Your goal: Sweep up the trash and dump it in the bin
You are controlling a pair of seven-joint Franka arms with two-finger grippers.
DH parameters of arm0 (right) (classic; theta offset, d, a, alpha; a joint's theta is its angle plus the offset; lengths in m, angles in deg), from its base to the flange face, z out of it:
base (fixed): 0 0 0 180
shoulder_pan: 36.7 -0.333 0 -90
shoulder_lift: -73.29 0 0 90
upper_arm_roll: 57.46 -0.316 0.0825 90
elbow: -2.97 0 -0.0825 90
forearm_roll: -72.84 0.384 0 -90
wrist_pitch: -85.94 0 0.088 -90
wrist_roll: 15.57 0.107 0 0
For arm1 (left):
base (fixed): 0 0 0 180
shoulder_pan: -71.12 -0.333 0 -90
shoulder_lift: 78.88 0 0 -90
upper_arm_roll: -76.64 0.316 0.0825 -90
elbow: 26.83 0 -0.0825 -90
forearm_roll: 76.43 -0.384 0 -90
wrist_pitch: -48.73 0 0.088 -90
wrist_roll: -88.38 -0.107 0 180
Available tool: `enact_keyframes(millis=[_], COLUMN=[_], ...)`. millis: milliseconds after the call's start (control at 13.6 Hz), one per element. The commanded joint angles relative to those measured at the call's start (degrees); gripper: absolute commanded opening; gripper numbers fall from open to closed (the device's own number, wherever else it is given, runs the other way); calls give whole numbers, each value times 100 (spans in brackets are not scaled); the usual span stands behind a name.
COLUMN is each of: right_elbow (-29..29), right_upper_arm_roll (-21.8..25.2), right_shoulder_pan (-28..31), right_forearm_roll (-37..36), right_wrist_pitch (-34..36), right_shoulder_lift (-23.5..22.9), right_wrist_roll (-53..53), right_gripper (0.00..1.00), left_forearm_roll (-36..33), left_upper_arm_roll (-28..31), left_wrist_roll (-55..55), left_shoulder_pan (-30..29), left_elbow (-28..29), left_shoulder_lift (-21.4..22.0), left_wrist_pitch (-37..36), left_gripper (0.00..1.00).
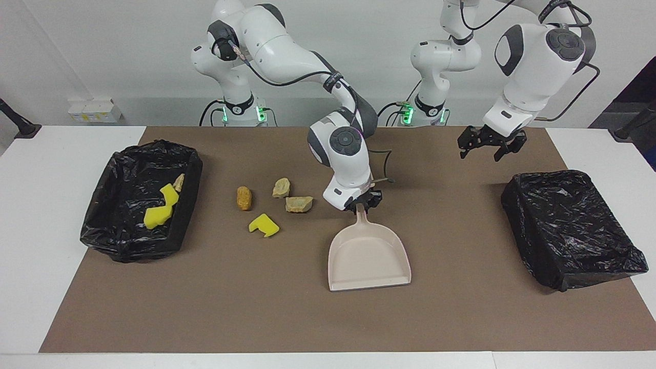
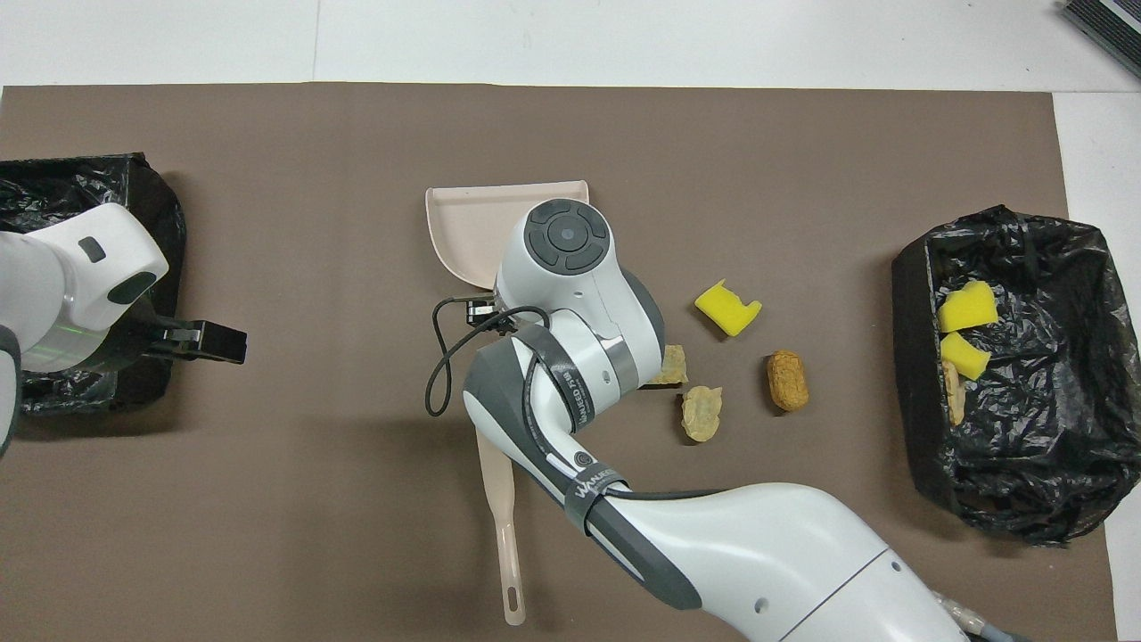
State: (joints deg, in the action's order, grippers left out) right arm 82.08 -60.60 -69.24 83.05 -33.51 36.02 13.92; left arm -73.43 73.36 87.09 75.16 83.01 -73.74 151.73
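Observation:
The loose scraps (image 2: 701, 413) are small next to the wide beige dustpan (image 2: 476, 230), so I expect it to keep them all together when I lift and carry it.
Four trash scraps lie on the brown mat: an orange-brown piece (image 1: 244, 198) (image 2: 788, 381), two beige lumps (image 1: 281, 187) (image 1: 299, 204) and a yellow sponge chunk (image 1: 264, 225) (image 2: 727, 308). Two yellow chunks (image 1: 159, 210) and a beige lump (image 1: 179, 182) lie in the black-lined bin (image 1: 133, 246) (image 2: 1025, 464) at the right arm's end. The beige dustpan (image 1: 369, 256) (image 2: 472, 227) lies flat beside the scraps. My right gripper (image 1: 363, 205) is at the base of its handle. My left gripper (image 1: 487, 151) (image 2: 227, 343) is open and empty, raised beside the other bin.
A second black-lined bin (image 1: 574, 225) (image 2: 134, 178) stands at the left arm's end. A long beige brush (image 2: 504, 535) lies on the mat nearer to the robots than the pan; its upper end is hidden under my right arm.

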Motion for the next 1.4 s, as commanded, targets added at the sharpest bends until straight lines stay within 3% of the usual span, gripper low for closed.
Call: enact_keyframes(millis=[0, 295, 663, 884, 1031, 1178, 1326], right_elbow=[-133, 157, 1490, 3069, 4274, 4604, 4780], right_upper_arm_roll=[-47, -47, -47, -56, -56, -56, -56], right_shoulder_pan=[63, 98, 275, -304, -734, -1094, -1499], right_forearm_roll=[148, 201, 358, 735, 824, 982, 992], right_wrist_pitch=[87, 614, 1705, 1111, 329, 63, -586], right_shoulder_lift=[34, 754, 2475, 3450, 4136, 4210, 3956], right_wrist_roll=[-75, 30, -22, 65, 65, 126, 469], right_gripper=[100, 100, 100, 100, 100, 100, 100], left_forearm_roll=[-28, -45, -81, -89, -28, 77, 262], left_upper_arm_roll=[-23, -23, -23, -32, -85, -111, -120], left_wrist_roll=[33, -72, -72, -90, -81, -46, 137], left_shoulder_pan=[9, 26, -35, 35, 62, 210, 447], left_elbow=[107, 187, 134, 29, -286, -865, -1349], left_shoulder_lift=[-13, -57, 4, -83, -486, -1030, -1566], left_wrist_pitch=[229, 896, 669, 669, 599, 362, 317], left_gripper=[100, 100, 100, 100, 100, 100, 100])
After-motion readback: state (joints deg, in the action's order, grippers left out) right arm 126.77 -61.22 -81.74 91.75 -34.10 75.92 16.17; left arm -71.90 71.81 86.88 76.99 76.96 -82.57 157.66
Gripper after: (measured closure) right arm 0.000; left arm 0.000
